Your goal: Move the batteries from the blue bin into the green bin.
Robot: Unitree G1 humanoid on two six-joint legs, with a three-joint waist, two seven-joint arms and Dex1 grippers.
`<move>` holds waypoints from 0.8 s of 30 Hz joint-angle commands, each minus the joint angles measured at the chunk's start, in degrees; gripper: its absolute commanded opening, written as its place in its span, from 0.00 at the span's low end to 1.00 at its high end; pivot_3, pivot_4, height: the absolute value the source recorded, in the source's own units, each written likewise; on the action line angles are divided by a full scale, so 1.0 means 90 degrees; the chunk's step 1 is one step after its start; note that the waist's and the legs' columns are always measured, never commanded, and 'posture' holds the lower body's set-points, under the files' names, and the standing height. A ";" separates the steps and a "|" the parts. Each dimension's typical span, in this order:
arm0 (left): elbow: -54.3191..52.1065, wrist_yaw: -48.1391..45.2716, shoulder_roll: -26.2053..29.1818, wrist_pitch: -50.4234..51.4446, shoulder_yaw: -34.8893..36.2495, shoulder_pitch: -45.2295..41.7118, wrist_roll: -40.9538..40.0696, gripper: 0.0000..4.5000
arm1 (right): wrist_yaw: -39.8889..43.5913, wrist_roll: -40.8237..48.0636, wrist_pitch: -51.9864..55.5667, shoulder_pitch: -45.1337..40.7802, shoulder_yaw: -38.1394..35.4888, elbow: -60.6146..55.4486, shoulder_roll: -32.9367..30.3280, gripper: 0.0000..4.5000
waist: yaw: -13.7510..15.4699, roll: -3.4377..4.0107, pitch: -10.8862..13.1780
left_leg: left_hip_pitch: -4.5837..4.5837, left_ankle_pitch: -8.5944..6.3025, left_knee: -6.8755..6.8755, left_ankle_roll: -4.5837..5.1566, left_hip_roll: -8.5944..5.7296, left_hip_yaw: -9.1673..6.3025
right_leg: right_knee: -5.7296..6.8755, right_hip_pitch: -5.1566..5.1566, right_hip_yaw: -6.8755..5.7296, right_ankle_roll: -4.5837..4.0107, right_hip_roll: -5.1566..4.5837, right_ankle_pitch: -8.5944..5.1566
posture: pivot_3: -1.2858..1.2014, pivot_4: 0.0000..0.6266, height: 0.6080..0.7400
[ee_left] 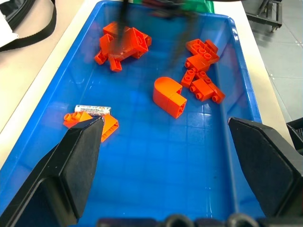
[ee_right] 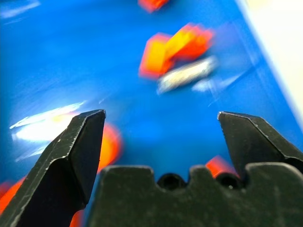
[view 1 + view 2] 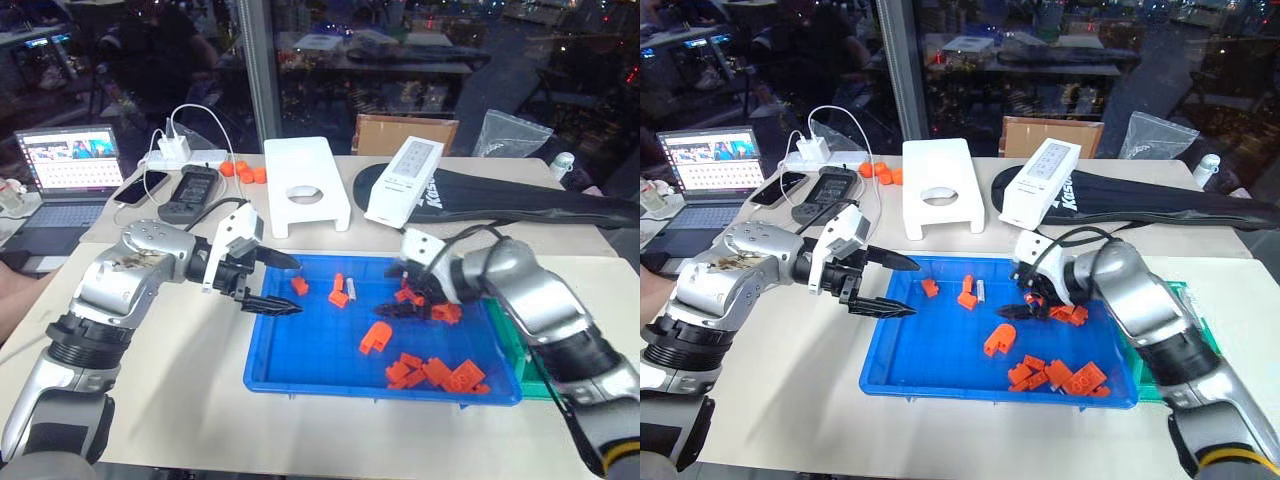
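I can see the battery's near end [image 2: 165,86] lying clear of the orange bricks, so I keep my right gripper's fingers open and continue until they straddle that end [image 3: 352,296].
The blue bin [image 3: 300,360] lies in the middle of the table and holds scattered orange bricks. One battery [image 3: 350,291], a small silvery cylinder, lies near the bin's far side next to an orange brick; it also appears as the battery [image 1: 93,109] and, blurred, as the battery [image 2: 187,74]. My left gripper [image 3: 298,288] hovers open over the bin's left end, pointing right, with nothing between its fingers. My right gripper [image 3: 392,290] hangs open and empty over the bin's right half, just right of the battery. The green bin [image 3: 515,350] stands against the blue bin's right side, mostly hidden by my right arm.
Orange bricks [image 3: 435,372] cluster at the bin's near right, with a rounded one [image 3: 376,337] mid-bin. Behind the bin stand a white stand [image 3: 305,185], a white box [image 3: 405,180] and a black bag [image 3: 520,200]. A laptop [image 3: 68,170] and phones [image 3: 190,195] sit far left.
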 commanded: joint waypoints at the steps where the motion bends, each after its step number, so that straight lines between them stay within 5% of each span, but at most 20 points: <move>1: -0.0282 0.0070 0.0162 0.0032 0.0234 0.0051 -0.0057 1.00 | -0.0228 -0.0335 -0.0211 -0.0285 0.0259 0.0558 0.0372 0.98 | 0.0038 0.0000 0.0000 | -0.0001 0.0000 0.0000 0.0000 0.0000 0.0000 | 0.0000 0.0000 -0.0001 -0.0003 0.0000 0.0002 | 0.52 0.24 0.74; 22: -0.0325 0.0176 0.0249 -0.0131 0.0075 0.0174 0.0112 1.00 | -0.2557 -0.0661 0.1670 0.0077 -0.0297 0.0513 0.1922 0.98 | 0.0043 0.0000 0.0000 | 0.0000 0.0000 0.0002 0.0000 0.0000 0.0000 | 0.0010 -0.0002 -0.0002 -0.0008 0.0000 0.0005 | 0.52 0.24 0.74; 24: -0.0322 0.0182 0.0232 -0.0140 0.0063 0.0169 0.0116 1.00 | -0.2637 -0.0662 0.1778 0.0154 -0.0260 0.0395 0.1956 0.83 | 0.0043 0.0000 0.0000 | 0.0000 0.0000 0.0002 0.0000 0.0000 -0.0001 | 0.0010 -0.0002 -0.0003 -0.0008 0.0000 0.0005 | 0.52 0.24 0.74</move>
